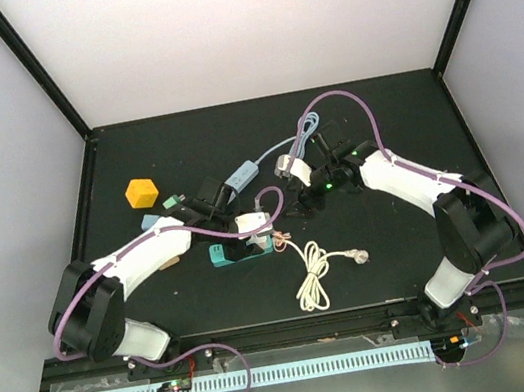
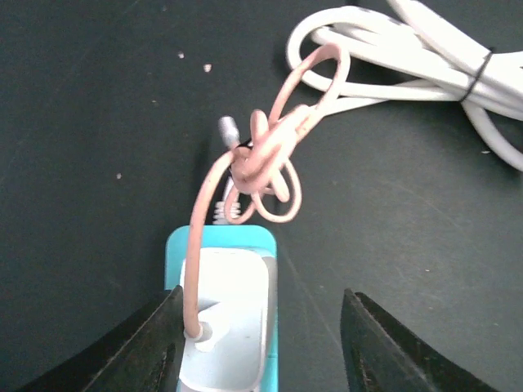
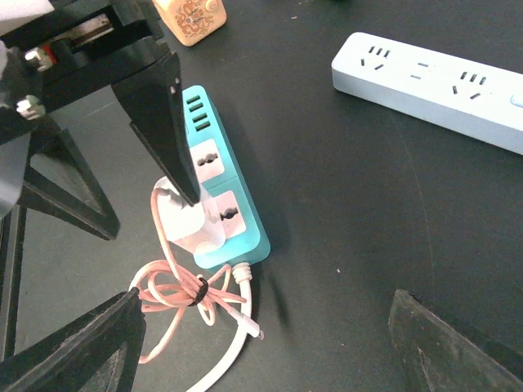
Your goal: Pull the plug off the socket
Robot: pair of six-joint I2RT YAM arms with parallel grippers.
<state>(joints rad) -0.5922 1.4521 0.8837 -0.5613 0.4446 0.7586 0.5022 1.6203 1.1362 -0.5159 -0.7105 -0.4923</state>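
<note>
I need to center over the plug's white body (image 2: 229, 318) and close before I pull, because the plug sits (image 2: 194, 312) against one finger of my left gripper and far from the other finger.
A teal socket strip (image 1: 224, 254) lies at mid-table, also in the left wrist view (image 2: 221, 243) and the right wrist view (image 3: 239, 214). A white plug (image 2: 233, 306) with a bundled pink cable (image 2: 270, 159) sits in it; the plug also shows in the right wrist view (image 3: 184, 222) and from above (image 1: 252, 223). My left gripper (image 2: 257, 347) is open and straddles the plug: the left finger is beside it, the right finger stands well apart. My right gripper (image 3: 261, 351) is open and empty, hovering just right of the socket (image 1: 289, 203).
A light blue power strip (image 3: 433, 82) lies behind the socket (image 1: 241, 172). A coiled white cable (image 1: 311, 274) lies in front of it. An orange cube (image 1: 142, 192), a small green piece (image 1: 172, 202) and a wooden block (image 3: 192, 16) are at the left.
</note>
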